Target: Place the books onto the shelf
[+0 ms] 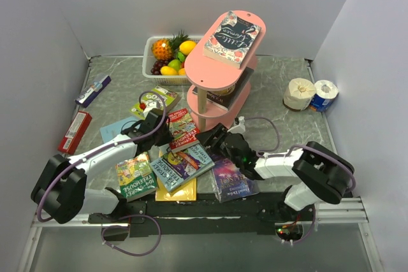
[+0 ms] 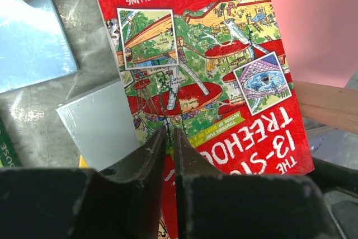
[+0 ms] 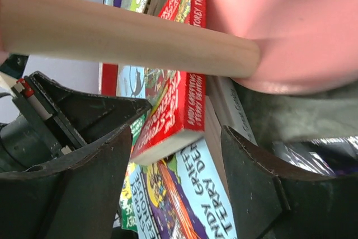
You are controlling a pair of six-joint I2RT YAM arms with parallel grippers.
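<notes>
The shelf post [image 1: 201,102] leaves my right gripper little room at the red book's spine. Next, my right gripper should close on the end of the book [image 1: 182,125] and pull it toward me, clear of the post, before lifting it.
The pink shelf [image 1: 224,62] stands at the back, with one book [image 1: 231,38] lying on its top tier. Several books lie in a loose pile before it: a red Treehouse book [image 1: 183,128], a light-blue one [image 1: 182,165], a green one [image 1: 136,176], a yellow one [image 1: 176,192] and a purple galaxy one [image 1: 231,179]. My left gripper [image 2: 169,131] is shut, its tips pointing down at the red book's cover [image 2: 212,71]. My right gripper [image 3: 179,149] is open beside a shelf post [image 3: 128,32], and the tilted end of the red book [image 3: 179,110] lies just beyond its fingers.
A white fruit basket [image 1: 151,48] sits behind the shelf on the left. Two paper rolls [image 1: 299,92] stand at the back right. A red packet [image 1: 75,132] and a blue-white carton [image 1: 94,90] lie at the left. White walls close in both sides.
</notes>
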